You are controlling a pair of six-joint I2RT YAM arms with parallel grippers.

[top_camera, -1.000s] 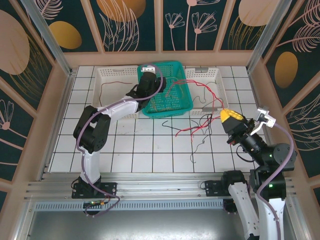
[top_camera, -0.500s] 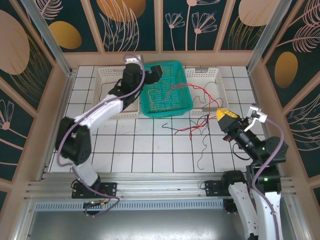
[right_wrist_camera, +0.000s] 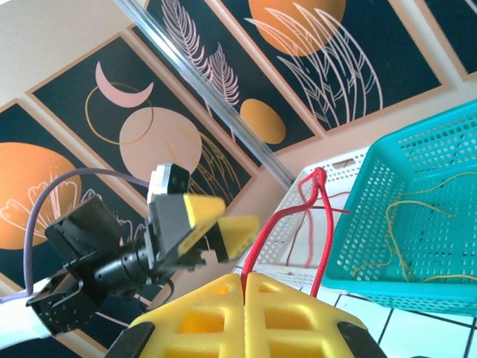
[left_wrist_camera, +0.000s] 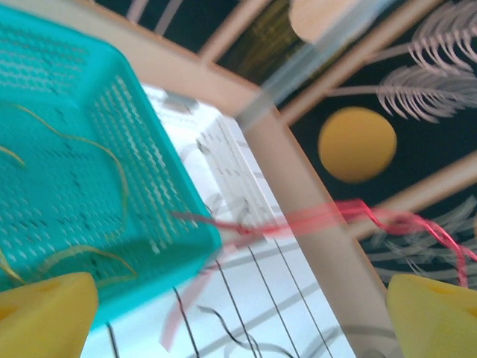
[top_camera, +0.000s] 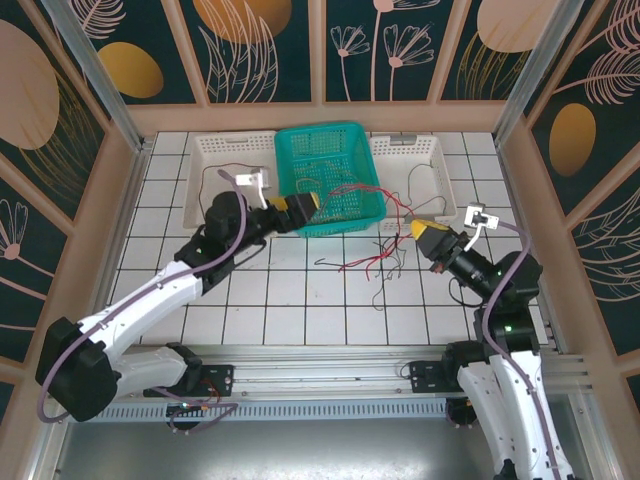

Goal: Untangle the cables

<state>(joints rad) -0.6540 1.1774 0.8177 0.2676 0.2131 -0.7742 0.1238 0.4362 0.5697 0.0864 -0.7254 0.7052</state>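
My left gripper, which is open, should carry on toward the red cable's loop (right_wrist_camera: pixel 319 177), as it stands free above my right gripper's fingers, and close beside those fingers.
The cables lie tangled on the white tiles: red ones (top_camera: pixel 372 262) trail from the teal basket (top_camera: pixel 318 131) toward my right gripper, and thin black ones (top_camera: pixel 386 287) curl on the floor beside them. Yellow-tan cables (top_camera: pixel 335 190) rest inside the teal basket. My right gripper (top_camera: pixel 422 230) is shut on a red cable (right_wrist_camera: pixel 270 226), which loops up from between its yellow fingers (right_wrist_camera: pixel 216 306). At the basket's front left corner my left gripper (top_camera: pixel 298 207) hangs open, nothing between its pads; a blurred red cable (left_wrist_camera: pixel 320 221) crosses ahead of it.
Two white baskets flank the teal one. The left one (top_camera: pixel 205 145) holds a thin dark red wire and the right one (top_camera: pixel 432 150) a black wire. Wooden walls and metal posts enclose the tiled floor. The left arm stretches across the left tiles.
The left arm has pulled out of the teal basket and swung up toward the near left, its gripper opening. The right gripper has shifted left with the red cable.
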